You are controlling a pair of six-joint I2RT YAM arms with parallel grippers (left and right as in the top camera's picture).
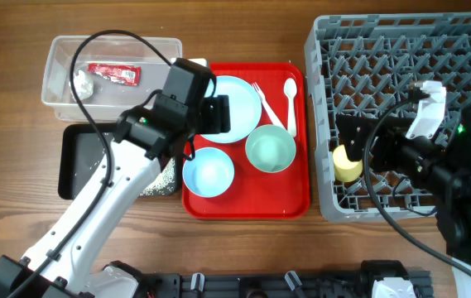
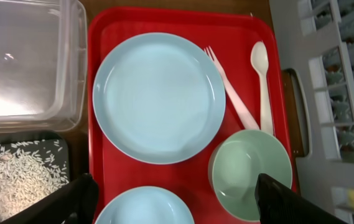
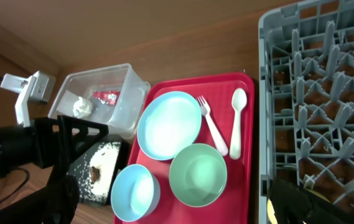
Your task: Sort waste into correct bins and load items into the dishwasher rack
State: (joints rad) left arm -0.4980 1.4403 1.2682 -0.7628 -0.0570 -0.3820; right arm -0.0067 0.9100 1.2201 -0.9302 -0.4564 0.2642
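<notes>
The pale blue plate (image 1: 239,106) has my left gripper hanging over it. I should pull that gripper back before my right gripper reaches across for the small blue bowl (image 1: 209,172).
On the red tray (image 1: 247,203) lie the pale blue plate (image 1: 239,103), small blue bowl (image 1: 209,171), mint green bowl (image 1: 271,150), white fork (image 1: 266,101) and spoon (image 1: 290,103). My left gripper (image 1: 216,116) hovers open above the plate's near edge; in its wrist view its fingers (image 2: 177,202) straddle both bowls. The yellow cup (image 1: 347,163) sits in the grey rack (image 1: 401,50) at its left edge. My right gripper (image 1: 353,147) is open high above the table. Rice (image 1: 162,178) with a brown chunk (image 3: 94,176) lies in the black tray (image 1: 78,157).
The clear tub (image 1: 61,62) at the back left holds the red wrapper (image 1: 115,74) and white tissue (image 1: 83,83). The left arm crosses over the black tray's right part. The rack's pegs fill the right side. Bare wood table lies in front.
</notes>
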